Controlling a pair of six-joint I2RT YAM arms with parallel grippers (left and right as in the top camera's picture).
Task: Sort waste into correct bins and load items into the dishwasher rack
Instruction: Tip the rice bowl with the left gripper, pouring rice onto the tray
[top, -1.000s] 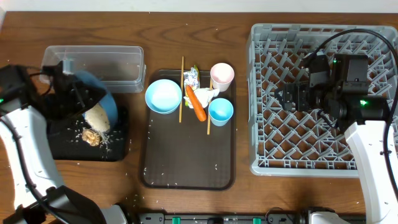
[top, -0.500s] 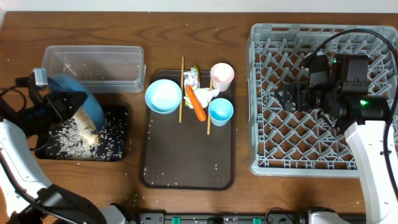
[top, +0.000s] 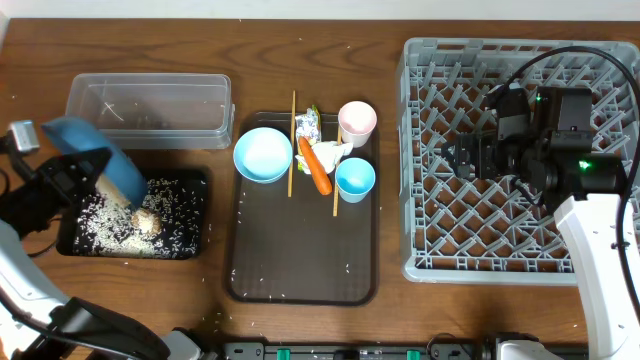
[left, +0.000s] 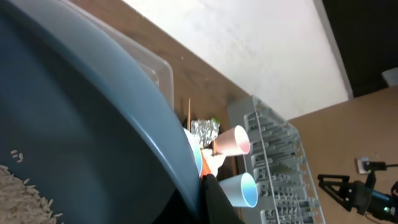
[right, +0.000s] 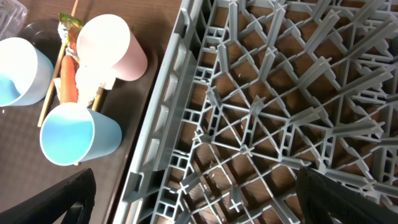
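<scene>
Next, my left gripper tilts the large blue bowl (left: 23, 200) further over the black tray (top: 120, 228) before it puts the bowl on the brown tray, because rice is still inside the bowl.
My left gripper (top: 72, 172) is shut on the rim of the large blue bowl (top: 95, 168), tipped steeply over the black tray (top: 190, 215). White rice (top: 110, 215) and a brownish food scrap (top: 148, 221) lie in that tray. A clump of rice is still inside the bowl (left: 74, 143). The small light-blue bowl (top: 262, 154), carrot (top: 316, 167), wrappers (top: 308, 124), tissue (top: 333, 152), pink cup (top: 356, 120), light-blue cup (top: 355, 179) and chopsticks (top: 292, 145) sit on the brown tray. My right gripper (right: 193, 199) is open and empty over the grey rack (top: 520, 160).
The clear tub (top: 150, 110) stands behind the black tray with a few grains in it. The brown serving tray (top: 300, 250) has scattered rice grains on its near half. The rack's left wall (right: 168, 106) runs beside the two cups.
My left gripper has swung the blue bowl left and tipped it further. Part of the rice has slid out into the black tray. The right arm has not moved.
</scene>
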